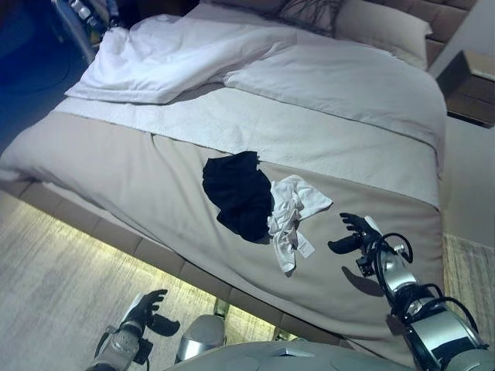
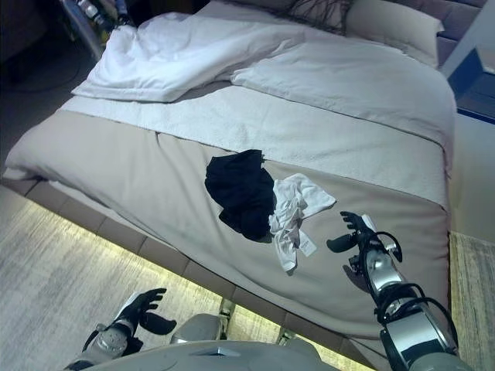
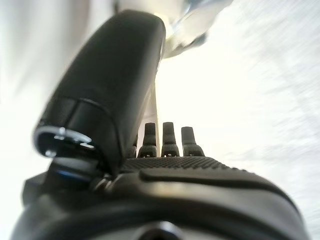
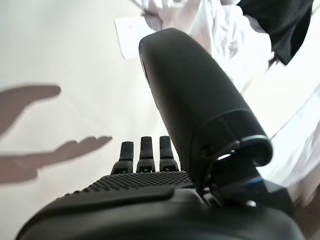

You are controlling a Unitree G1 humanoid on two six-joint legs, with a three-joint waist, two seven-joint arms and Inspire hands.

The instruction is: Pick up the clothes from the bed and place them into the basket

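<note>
I expect the white garment (image 1: 288, 218) to come away alone when I lift it, because it overlaps only the edge of the black garment (image 1: 271, 210).
A black garment (image 1: 238, 193) lies crumpled on the beige bedspread near the bed's foot. A white garment (image 1: 292, 210) lies against its right side, partly overlapping it. My right hand (image 1: 354, 234) hovers open over the bedspread, a short way right of the white garment and apart from it. In the right wrist view the white garment (image 4: 220, 35) and black garment (image 4: 280, 22) show past the thumb. My left hand (image 1: 147, 312) hangs low over the floor beside the bed, fingers relaxed and empty. No basket is in view.
The bed (image 1: 116, 162) fills most of the view, with a rumpled white duvet (image 1: 170, 58) and pillows (image 1: 379, 31) at its head. A nightstand (image 1: 472, 85) stands at the far right. Light wood floor (image 1: 54, 286) runs along the bed's lit lower edge.
</note>
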